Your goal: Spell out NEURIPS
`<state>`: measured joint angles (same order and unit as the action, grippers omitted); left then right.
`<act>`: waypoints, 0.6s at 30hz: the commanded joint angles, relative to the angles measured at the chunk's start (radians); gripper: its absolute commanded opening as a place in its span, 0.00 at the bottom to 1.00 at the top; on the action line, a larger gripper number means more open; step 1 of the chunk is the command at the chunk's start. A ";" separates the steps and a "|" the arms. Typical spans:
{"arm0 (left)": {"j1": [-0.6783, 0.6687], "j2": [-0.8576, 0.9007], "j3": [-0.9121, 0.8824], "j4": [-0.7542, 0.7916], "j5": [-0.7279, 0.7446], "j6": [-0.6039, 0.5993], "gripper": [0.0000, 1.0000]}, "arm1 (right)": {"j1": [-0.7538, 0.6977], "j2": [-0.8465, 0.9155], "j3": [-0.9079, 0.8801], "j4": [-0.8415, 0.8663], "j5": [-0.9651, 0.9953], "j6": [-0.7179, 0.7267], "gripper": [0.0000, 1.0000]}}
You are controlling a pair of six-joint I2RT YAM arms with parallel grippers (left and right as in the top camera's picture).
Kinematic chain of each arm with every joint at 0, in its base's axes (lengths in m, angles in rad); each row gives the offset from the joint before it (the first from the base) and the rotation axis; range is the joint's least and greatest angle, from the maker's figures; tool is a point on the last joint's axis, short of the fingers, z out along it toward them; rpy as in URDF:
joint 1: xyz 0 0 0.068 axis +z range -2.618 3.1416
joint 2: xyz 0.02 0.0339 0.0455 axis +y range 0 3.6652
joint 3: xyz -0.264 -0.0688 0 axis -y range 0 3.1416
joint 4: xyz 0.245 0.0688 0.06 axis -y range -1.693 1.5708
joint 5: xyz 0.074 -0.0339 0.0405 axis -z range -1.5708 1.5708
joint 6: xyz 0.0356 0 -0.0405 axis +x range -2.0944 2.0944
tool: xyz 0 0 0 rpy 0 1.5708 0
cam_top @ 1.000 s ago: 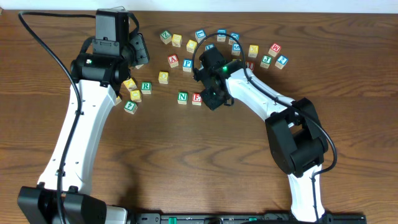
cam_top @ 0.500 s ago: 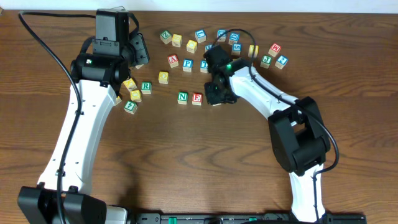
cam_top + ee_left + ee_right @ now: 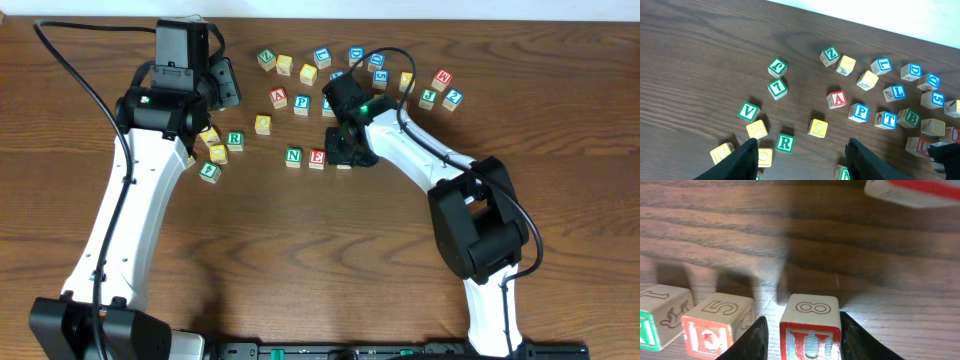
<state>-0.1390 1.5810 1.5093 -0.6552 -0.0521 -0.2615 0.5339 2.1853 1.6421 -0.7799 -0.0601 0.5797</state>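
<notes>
I should lift off, close my right gripper and push U from its free side (image 3: 839, 307) toward E and N, since a gap (image 3: 769, 303) separates red U from red E.
Green N (image 3: 293, 155) and red E (image 3: 317, 157) stand side by side mid-table. In the right wrist view the red U cube (image 3: 810, 330) rests on the wood just right of E (image 3: 715, 325). My right gripper (image 3: 806, 342) straddles U, open, with a thin gap at its left finger (image 3: 757, 340). From overhead that gripper (image 3: 345, 153) hides U. Green R (image 3: 785, 143), blue P (image 3: 858, 112) and a yellow cube (image 3: 818, 128) lie loose. My left gripper (image 3: 805, 162) hovers open above R, holding nothing.
Several other letter cubes are scattered along the back of the table, among them red A (image 3: 279, 97) and a cluster at the right (image 3: 440, 85). More yellow and green cubes sit by the left arm (image 3: 212, 160). A red-edged cube (image 3: 912, 190) lies beyond U.
The right gripper has shifted slightly toward the back and turned, staying beside E with U between its fingers. The left arm has not moved.
</notes>
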 commanded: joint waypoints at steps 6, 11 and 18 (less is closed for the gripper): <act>0.006 0.007 -0.014 -0.003 -0.012 0.005 0.55 | 0.006 0.009 0.011 0.006 -0.008 0.040 0.45; 0.005 0.007 -0.014 -0.015 -0.008 -0.003 0.55 | 0.001 0.000 0.019 0.001 -0.038 -0.003 0.52; 0.005 0.007 -0.014 -0.056 0.027 -0.004 0.55 | -0.031 -0.051 0.052 -0.059 -0.048 -0.073 0.60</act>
<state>-0.1390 1.5814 1.5093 -0.6998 -0.0498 -0.2619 0.5259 2.1838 1.6596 -0.8230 -0.0998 0.5518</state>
